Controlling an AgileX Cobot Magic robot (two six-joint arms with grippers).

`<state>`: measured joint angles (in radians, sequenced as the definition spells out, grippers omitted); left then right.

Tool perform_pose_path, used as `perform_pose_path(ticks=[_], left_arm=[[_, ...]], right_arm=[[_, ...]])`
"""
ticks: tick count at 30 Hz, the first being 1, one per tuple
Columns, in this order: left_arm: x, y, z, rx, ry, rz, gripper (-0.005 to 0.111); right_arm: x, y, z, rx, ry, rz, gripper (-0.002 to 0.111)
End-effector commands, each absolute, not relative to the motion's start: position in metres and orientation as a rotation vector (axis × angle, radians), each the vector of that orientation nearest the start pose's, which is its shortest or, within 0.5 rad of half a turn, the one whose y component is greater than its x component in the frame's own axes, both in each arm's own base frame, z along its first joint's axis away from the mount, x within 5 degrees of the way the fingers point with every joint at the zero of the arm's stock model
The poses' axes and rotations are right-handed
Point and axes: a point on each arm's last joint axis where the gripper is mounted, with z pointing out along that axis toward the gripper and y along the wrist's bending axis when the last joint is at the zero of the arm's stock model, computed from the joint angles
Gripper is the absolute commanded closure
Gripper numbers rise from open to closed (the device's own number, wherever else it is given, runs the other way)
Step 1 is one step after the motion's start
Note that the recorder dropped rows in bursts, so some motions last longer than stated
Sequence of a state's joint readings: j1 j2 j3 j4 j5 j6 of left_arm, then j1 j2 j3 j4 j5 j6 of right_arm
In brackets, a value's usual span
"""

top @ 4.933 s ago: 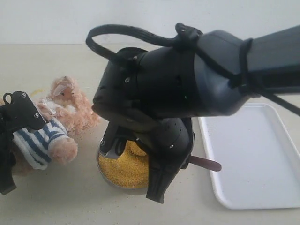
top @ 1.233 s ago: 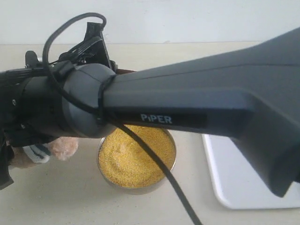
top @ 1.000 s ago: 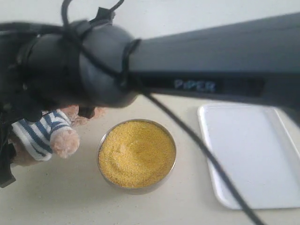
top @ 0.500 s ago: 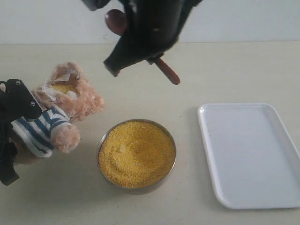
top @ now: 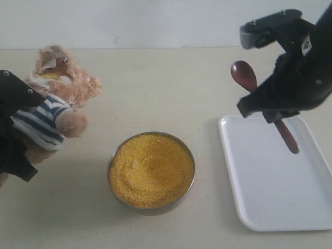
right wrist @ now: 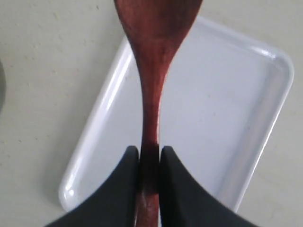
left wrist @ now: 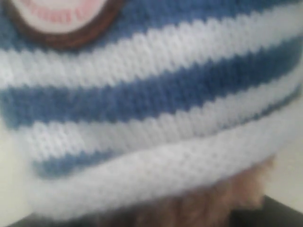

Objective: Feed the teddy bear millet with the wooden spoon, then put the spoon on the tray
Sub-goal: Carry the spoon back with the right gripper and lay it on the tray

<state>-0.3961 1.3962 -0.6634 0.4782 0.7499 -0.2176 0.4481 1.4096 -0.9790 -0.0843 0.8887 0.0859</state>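
The wooden spoon's bowl [top: 244,75] is empty and the white tray [top: 276,181] below is clear, so my right gripper goes on moving down until the spoon is inside the tray's rim, and then lets go.
The teddy bear [top: 65,93] in its striped shirt [left wrist: 142,94] sits at the left, with my left gripper [top: 18,127] shut round its body; the fingers themselves are hidden in the left wrist view. Some yellow grains lie inside an opening in the bear. The millet [top: 150,168] fills the metal bowl [top: 110,167] in the middle. My right gripper [top: 275,111] [right wrist: 150,153] is shut on the handle of the wooden spoon [top: 245,77] [right wrist: 154,56]. It holds the spoon in the air above the white tray [top: 270,197] [right wrist: 222,109], spoon bowl tilted up.
The tabletop [top: 155,88] is pale beige, with a light wall behind it. A few stray grains lie on the table round the bowl. The tray holds nothing.
My right arm has swung from the middle across to the right, carrying the spoon to above the tray. The bear has shifted up and left a little in my left gripper.
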Motion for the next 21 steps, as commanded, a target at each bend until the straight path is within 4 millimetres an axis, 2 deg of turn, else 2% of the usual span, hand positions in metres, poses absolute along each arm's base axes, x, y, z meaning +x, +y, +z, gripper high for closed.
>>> perform_pose_path(ticks=[1, 10, 21], left_arm=[[0.218, -0.062, 0.197, 0.642, 2.741, 0.400, 0.103], [0.218, -0.062, 0.197, 0.627, 2.740, 0.395, 0.103], [0.218, -0.062, 0.197, 0.627, 2.740, 0.395, 0.103]], right_arm=[[0.236, 0.089, 0.233, -0.495, 2.797, 0.035, 0.109], [0.230, 0.067, 0.191, -0.293, 2.809, 0.093, 0.109], [0.239, 0.068, 0.151, -0.282, 2.904, 0.076, 0.109]])
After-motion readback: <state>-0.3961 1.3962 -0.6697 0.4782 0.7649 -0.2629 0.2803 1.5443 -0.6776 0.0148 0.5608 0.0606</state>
